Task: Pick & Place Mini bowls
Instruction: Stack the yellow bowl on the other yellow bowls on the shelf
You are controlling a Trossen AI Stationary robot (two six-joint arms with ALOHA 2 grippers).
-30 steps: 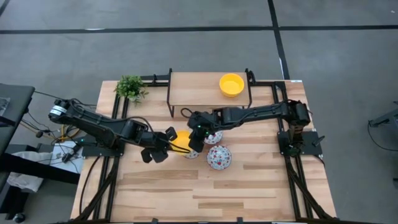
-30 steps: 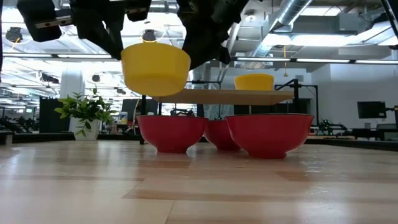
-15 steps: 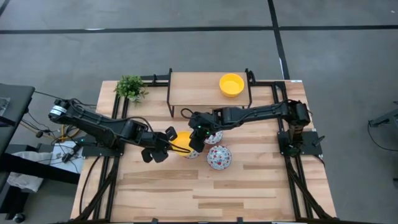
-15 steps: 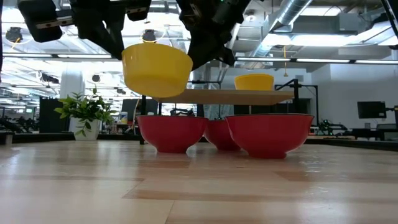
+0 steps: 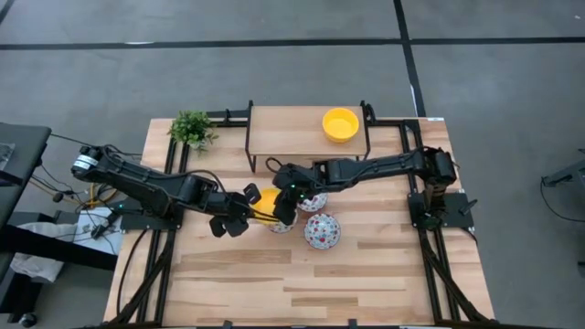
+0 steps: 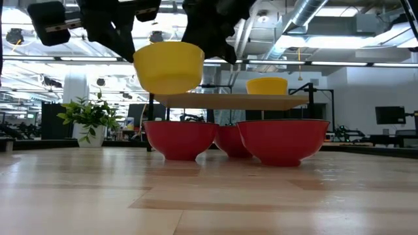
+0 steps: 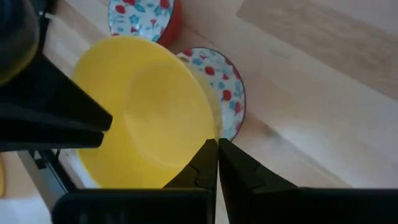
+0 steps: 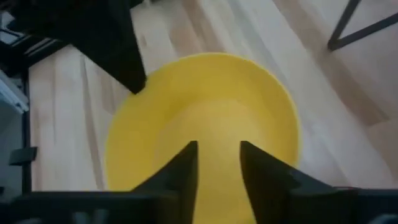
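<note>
Both fingers of my right gripper are over the held yellow bowl's inside. They should move and pinch that bowl's rim before my left gripper opens.
A plain yellow mini bowl hangs in the air between my two grippers, above a patterned bowl. My left gripper is shut on the yellow bowl's left side. My right gripper is open, pointing down over the bowl's right side, with both fingers above the yellow inside. Two more patterned bowls, red outside, rest on their bases on the table. Another yellow bowl stands on the raised shelf. My left gripper pinches the yellow bowl's rim between its two fingers, on the side toward the table's left. The fingers come slanting from the left. The bowl is lifted clear and about level, above the patterned bowl. My right gripper: I cannot tell whether it touches the bowl.
A raised wooden shelf on black metal legs stands at the far edge. A small green plant sits at the far left corner. The three red-sided bowls cluster mid-table. Bare wood lies toward the near edge.
The yellow bowl has risen a little, levelled out and shifted slightly toward the table's right. My left gripper has carried it to the right. My right gripper has risen with it and stays at the bowl's right side.
</note>
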